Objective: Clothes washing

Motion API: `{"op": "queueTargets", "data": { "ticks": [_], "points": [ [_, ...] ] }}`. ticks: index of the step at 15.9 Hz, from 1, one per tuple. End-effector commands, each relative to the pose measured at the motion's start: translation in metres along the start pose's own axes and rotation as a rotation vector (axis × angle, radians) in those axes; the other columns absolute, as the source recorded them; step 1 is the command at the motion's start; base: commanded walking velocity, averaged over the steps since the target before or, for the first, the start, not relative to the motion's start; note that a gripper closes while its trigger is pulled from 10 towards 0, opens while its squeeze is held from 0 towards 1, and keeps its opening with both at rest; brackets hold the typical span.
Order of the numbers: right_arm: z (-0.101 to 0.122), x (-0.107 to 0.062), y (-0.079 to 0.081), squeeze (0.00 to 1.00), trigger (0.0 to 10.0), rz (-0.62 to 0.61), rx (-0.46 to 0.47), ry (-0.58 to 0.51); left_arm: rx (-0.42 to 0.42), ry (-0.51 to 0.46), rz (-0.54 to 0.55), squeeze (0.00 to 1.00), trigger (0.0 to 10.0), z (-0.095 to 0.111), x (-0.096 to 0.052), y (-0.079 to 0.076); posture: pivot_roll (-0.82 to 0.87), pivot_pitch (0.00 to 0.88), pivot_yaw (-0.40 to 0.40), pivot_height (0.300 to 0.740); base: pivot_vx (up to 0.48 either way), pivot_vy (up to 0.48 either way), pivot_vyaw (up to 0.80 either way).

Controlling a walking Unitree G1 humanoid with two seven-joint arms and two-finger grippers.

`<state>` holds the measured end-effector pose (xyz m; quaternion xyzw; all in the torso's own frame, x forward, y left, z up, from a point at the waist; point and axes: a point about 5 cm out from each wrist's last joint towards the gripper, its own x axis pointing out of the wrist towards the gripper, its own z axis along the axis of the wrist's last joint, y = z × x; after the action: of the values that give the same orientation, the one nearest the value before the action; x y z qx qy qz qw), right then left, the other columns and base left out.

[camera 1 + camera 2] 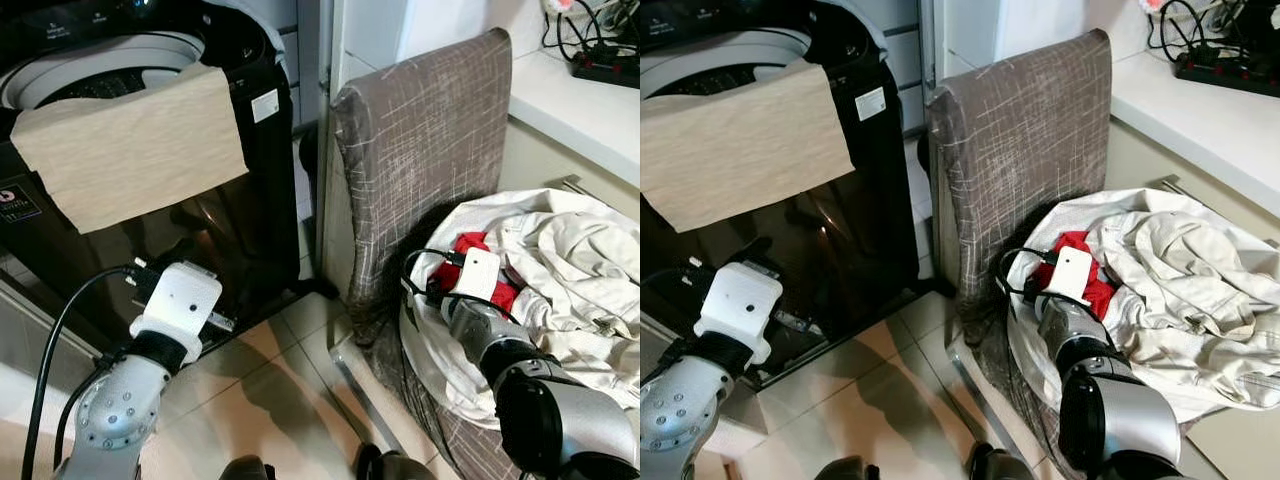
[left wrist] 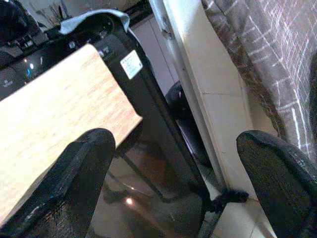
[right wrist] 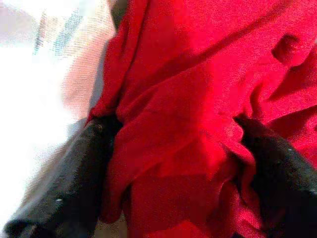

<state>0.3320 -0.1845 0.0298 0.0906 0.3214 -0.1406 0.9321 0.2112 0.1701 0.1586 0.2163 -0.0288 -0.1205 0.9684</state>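
Note:
The red garment (image 1: 505, 296) will come out by itself and hang long and limp when the robot lifts, since loose red folds (image 1: 470, 243) lie uncovered among the white clothes.
A red garment (image 3: 198, 94) lies in the laundry basket (image 1: 425, 400) on the right, half buried among white clothes (image 1: 570, 260). My right gripper (image 3: 173, 129) is pushed into it, open, its two black fingers (image 3: 84, 168) spread wide with red folds bunched between them. The black top-loading washing machine (image 1: 245, 210) stands at the left, lid up, with a beige cloth (image 1: 130, 150) draped over its front rim. My left gripper (image 2: 176, 141) hangs low in front of the machine, open, with nothing between its fingers.
The chair's tall brown patterned backrest (image 1: 420, 140) stands upright between the machine and the clothes. A white counter (image 1: 590, 110) with a black power strip (image 1: 608, 68) runs along the right. Beige floor tiles (image 1: 270, 390) lie below my arms.

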Motion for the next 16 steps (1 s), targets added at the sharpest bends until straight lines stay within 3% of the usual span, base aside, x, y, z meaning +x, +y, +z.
{"op": "queueTargets", "data": {
  "ticks": [1,5,7,12,14,16],
  "points": [
    [-0.021,-0.001,-0.001,0.00,0.0,-0.001,-0.022,0.065,0.014,-0.007,-0.008,0.00,10.0,0.003,0.000,0.001,0.29,0.170,0.016,0.731,0.000,0.000,0.00],
    [-0.007,0.000,0.002,0.00,0.0,0.023,-0.061,-0.041,0.005,-0.037,-0.035,0.00,10.0,0.005,0.014,-0.006,0.23,0.145,0.025,0.731,0.000,0.000,0.00],
    [0.001,-0.001,0.009,0.00,0.0,0.060,-0.192,-0.101,-0.005,-0.054,-0.043,0.00,10.0,0.007,0.022,-0.009,0.21,0.135,0.022,0.731,0.000,0.000,0.00],
    [0.005,-0.001,0.007,0.00,0.0,0.066,-0.144,-0.117,-0.034,-0.086,-0.040,0.00,10.0,0.009,0.034,-0.017,0.18,0.128,0.004,0.731,0.000,0.000,0.00],
    [0.017,-0.002,0.011,0.00,0.0,0.078,-0.139,-0.158,-0.038,-0.090,-0.034,0.00,10.0,0.009,0.039,-0.017,0.15,0.124,-0.002,0.731,0.000,0.000,0.00],
    [0.066,-0.010,0.030,0.00,0.0,0.133,-0.180,-0.331,-0.045,-0.118,-0.027,0.00,10.0,0.012,0.047,-0.019,0.14,0.111,-0.015,0.731,0.000,0.000,0.00]
  ]
}}
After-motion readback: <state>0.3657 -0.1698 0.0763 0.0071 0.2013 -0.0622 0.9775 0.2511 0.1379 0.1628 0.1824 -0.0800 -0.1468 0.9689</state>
